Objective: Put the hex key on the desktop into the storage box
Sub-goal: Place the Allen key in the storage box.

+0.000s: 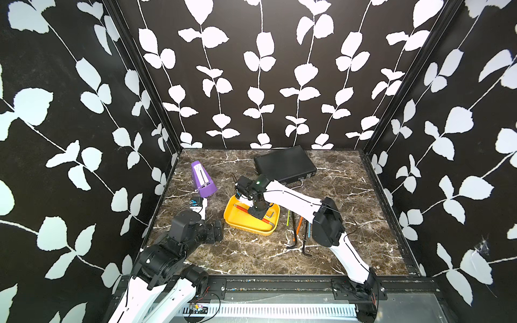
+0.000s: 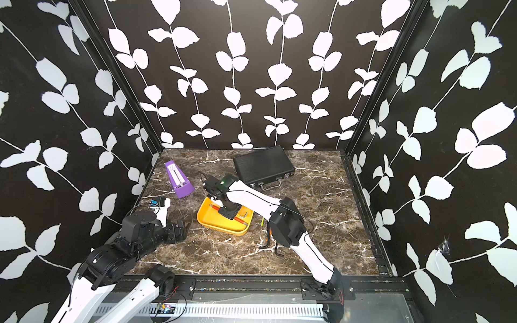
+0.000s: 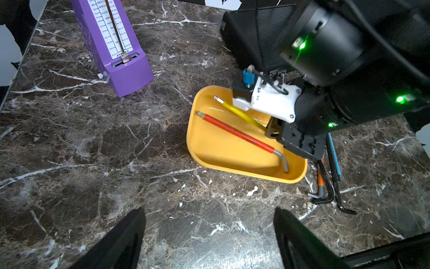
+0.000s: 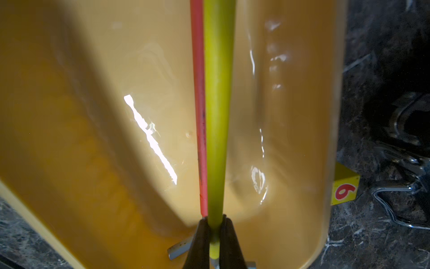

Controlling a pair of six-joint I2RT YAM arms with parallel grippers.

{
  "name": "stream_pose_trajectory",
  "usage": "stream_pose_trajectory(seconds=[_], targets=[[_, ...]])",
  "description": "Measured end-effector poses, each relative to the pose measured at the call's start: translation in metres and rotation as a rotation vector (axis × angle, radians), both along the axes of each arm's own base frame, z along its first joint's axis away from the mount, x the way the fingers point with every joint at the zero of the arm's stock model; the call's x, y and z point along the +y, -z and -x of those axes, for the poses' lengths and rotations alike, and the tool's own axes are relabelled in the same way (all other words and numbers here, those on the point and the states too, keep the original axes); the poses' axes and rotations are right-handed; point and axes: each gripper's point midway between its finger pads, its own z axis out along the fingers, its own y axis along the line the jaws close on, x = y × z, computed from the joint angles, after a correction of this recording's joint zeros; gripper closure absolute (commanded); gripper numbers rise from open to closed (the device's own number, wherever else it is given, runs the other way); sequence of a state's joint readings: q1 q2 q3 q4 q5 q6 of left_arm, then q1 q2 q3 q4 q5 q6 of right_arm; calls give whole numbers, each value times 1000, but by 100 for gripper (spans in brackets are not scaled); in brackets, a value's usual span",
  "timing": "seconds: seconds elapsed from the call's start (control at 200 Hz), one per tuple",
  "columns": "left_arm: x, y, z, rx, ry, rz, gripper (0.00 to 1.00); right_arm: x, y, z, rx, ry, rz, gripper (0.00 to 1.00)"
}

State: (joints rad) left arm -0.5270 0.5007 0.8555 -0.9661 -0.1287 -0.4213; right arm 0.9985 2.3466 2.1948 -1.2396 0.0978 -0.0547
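Observation:
The yellow hex key (image 3: 242, 114) is parallel to the red one inside the storage box. My right gripper should keep going to the storage box's clear bottom (image 1: 244, 218) and let go.
The yellow storage box (image 1: 246, 228) sits mid-desktop (image 1: 251, 257). My right gripper (image 4: 214, 221) is shut on a yellow-sleeved hex key (image 4: 217, 116), holding it low over the box's floor (image 4: 93, 139). In the left wrist view that key (image 3: 235, 109) slants across the box (image 3: 209, 158) above a red-sleeved hex key (image 3: 237, 132) lying inside. Both top views show the right gripper (image 1: 258, 212) (image 2: 229, 214) pointing down into the box. My left gripper (image 3: 209, 223) stands open and empty near the front left (image 1: 216, 230).
Several more hex keys (image 1: 292, 229) (image 3: 325, 184) lie on the desktop just right of the box. A purple metronome (image 1: 202, 179) stands at back left. A black ribbed case (image 1: 284, 163) lies at the back. A yellow numbered block (image 4: 344, 189) sits beside the box.

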Motion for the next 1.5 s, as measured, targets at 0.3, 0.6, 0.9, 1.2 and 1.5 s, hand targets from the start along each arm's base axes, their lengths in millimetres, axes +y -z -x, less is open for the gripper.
stream_pose_trajectory(seconds=[0.3,0.6,0.9,1.2,1.5], targets=[[1,-1,0,-5,-2,1,13,-3,16,14,11,-31,88,100],[1,-1,0,-5,-2,1,13,7,36,8,11,5,102,100],[1,-2,1,-12,-2,5,13,3,41,10,23,43,119,78],[1,-2,1,-11,-2,5,13,3,37,9,15,84,107,70],[1,-2,1,-11,-2,5,13,-17,-55,-6,-92,276,-119,70]])
